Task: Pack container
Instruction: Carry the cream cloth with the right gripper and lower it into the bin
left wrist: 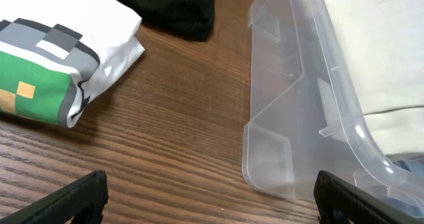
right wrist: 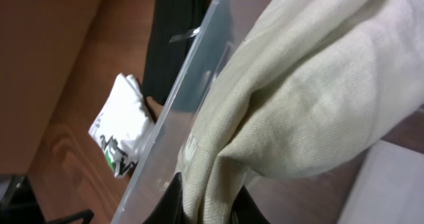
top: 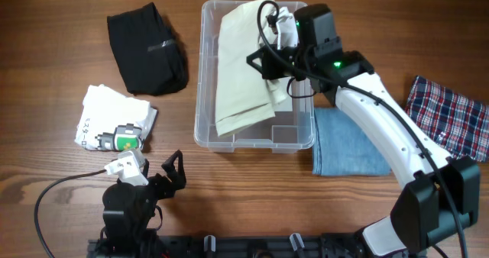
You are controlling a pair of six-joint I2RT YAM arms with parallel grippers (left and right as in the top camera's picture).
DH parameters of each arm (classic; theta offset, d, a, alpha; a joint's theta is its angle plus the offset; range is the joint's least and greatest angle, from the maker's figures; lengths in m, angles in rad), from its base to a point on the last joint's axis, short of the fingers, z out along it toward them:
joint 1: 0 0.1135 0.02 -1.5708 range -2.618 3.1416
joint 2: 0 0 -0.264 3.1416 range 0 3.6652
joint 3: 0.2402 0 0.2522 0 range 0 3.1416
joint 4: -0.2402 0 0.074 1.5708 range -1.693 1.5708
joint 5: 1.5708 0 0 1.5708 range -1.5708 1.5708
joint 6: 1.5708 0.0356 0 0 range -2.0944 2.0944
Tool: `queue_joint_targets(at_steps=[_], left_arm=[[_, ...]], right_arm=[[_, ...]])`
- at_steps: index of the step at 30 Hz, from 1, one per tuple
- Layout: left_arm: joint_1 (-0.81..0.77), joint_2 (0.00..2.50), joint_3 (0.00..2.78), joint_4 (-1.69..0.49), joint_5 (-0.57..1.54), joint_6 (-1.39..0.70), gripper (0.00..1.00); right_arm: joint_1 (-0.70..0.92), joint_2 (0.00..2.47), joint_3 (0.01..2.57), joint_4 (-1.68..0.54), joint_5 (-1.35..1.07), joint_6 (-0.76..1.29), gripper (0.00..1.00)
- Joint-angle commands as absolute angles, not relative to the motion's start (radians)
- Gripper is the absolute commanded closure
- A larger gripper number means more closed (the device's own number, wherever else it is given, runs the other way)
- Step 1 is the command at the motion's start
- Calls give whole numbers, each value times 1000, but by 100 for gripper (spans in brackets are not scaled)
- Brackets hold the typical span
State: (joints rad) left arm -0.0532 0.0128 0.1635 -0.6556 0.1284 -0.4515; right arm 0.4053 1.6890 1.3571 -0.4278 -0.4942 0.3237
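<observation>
The cream cloth is hanging lengthwise inside the clear container's sides, so the robot's right gripper should go on lowering it toward the container's bottom until the cloth settles, and then let go.
The clear plastic container stands at the table's middle back, with a cream cloth draped into it. My right gripper hovers over the container's right half, shut on a bunched fold of that cream cloth; the cloth hangs between its two black fingers. My left gripper rests low near the front left edge, open, with bare wood between its fingers. The container's near corner shows just ahead of it on the right.
A black garment lies at the back left. A folded white shirt with a green print sits left of the container. A folded blue cloth and a plaid cloth lie to the right.
</observation>
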Motion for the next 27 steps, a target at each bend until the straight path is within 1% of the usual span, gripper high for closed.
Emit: queue_joint_targets(at_steps=[1,13,14,15,16,18,21,23,24,25,27], left_arm=[[-54,3,160,-652,133,-456,0],[-54,3,160,-652,133,-456,0],[-54,3,160,-652,133,-456,0],[-54,3,160,-652,133,-456,0],[-54,3,160,-652,133,-456,0],[-54,3,160,-652,133,-456,0],[-54,3,160,-652,133,-456,0],[-54,3,160,-652,133,-456,0],[-54,3,160,-652,133,-456,0],[-54,3,160,-652,133,-456,0],[-54,3,160,-652,133,-456,0]], right_arm=[[410,1714,1336,-372,-599,261,96],[422,1819,1327,-380,-561,264,96],[422,1819,1327,-386,-554,263,94],[422,1820,1327,-403,-526,262,87],[422,1820,1327,-414,-501,261,83],[422,1820,1327,-448,-449,232,79],[422,1820,1327,-486,-398,199,76],[422,1820,1327,-487,-398,183,65],[422,1820,1327,-487,-389,183,64],[422,1820,1327,-487,-379,182,59],[422,1820,1327,-492,-342,182,55]])
